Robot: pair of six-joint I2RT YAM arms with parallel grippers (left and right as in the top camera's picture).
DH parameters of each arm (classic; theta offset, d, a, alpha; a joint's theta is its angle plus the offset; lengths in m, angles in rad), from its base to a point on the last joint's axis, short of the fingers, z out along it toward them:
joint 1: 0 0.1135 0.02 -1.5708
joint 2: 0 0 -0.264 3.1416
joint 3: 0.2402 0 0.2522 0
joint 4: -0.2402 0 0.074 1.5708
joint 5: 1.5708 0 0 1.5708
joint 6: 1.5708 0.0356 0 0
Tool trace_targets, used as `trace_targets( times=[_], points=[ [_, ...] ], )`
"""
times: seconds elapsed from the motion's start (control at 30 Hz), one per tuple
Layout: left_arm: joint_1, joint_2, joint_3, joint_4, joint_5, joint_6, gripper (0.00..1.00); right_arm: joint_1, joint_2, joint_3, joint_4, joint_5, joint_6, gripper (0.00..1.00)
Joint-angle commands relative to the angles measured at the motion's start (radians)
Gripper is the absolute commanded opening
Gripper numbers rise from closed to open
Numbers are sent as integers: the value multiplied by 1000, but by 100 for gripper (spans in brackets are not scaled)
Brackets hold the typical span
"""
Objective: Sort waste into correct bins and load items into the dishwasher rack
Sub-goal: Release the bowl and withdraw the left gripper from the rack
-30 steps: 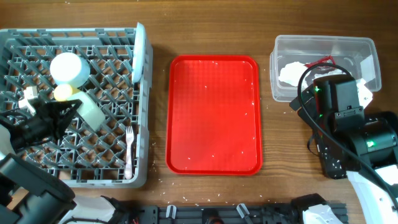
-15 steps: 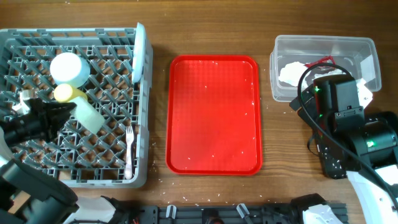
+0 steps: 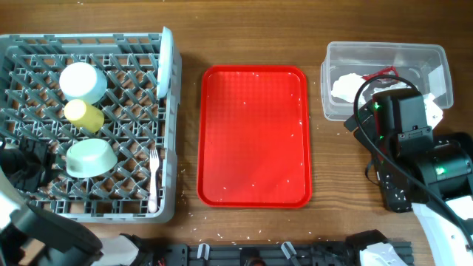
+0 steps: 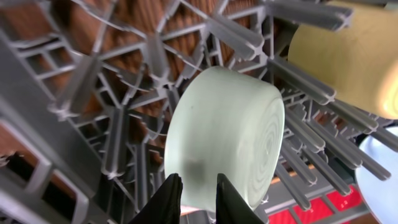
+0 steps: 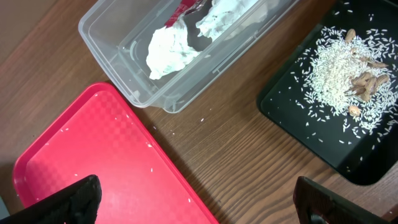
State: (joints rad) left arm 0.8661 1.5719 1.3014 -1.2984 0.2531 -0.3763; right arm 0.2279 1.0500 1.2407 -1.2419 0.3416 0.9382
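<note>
My left gripper should go back with its fingers closed and gently push the pale green bowl (image 3: 92, 158) until its base (image 4: 268, 149) faces up, because the bowl is leaning over on the rack's wires.
The grey dishwasher rack (image 3: 22, 46) holds a light blue bowl (image 3: 81, 81), a yellow cup (image 3: 83, 114), a pale green bowl (image 3: 90, 157), a white fork (image 3: 154, 177) and a plate (image 3: 167, 66) standing on edge at its right wall. My left gripper (image 3: 43, 159) sits just left of the green bowl (image 4: 224, 137). Its fingers (image 4: 169, 198) stand slightly apart, short of the bowl, holding nothing. My right gripper (image 5: 199, 205) hangs wide open to the right of the red tray. The clear tub (image 5: 124, 37) holds white napkins (image 5: 171, 50). The black bin (image 5: 292, 112) holds rice crumbs (image 5: 342, 68).
The flat red tray (image 3: 255, 137) lies mid-table with a few rice grains on it. The clear tub (image 3: 384, 55) is at the back right, and the right arm's body covers the black bin in the overhead view. The yellow cup (image 4: 354, 56) lies right beyond the green bowl.
My left gripper has let go of the pale green bowl and drawn back to the left. The bowl now rests in the rack below the yellow cup. The right arm has not moved.
</note>
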Motion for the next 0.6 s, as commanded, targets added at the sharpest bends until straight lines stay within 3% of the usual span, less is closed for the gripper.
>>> trace_targets(
  times=[0.0,0.13,0.3,0.57],
  points=[
    [-14,-145,2,-7,-33,-27,8,-3,1,5,0,24,5,99],
    [-129,-250,0,49,-34,-24,6,-3,1,5,0,24,5,100],
    [-275,-196,-47,213,-50,-21,4,-3,1,5,0,24,6,100],
    [-293,-18,-63,194,-69,-21,4,-3,1,5,1,24,5,100]
  ],
)
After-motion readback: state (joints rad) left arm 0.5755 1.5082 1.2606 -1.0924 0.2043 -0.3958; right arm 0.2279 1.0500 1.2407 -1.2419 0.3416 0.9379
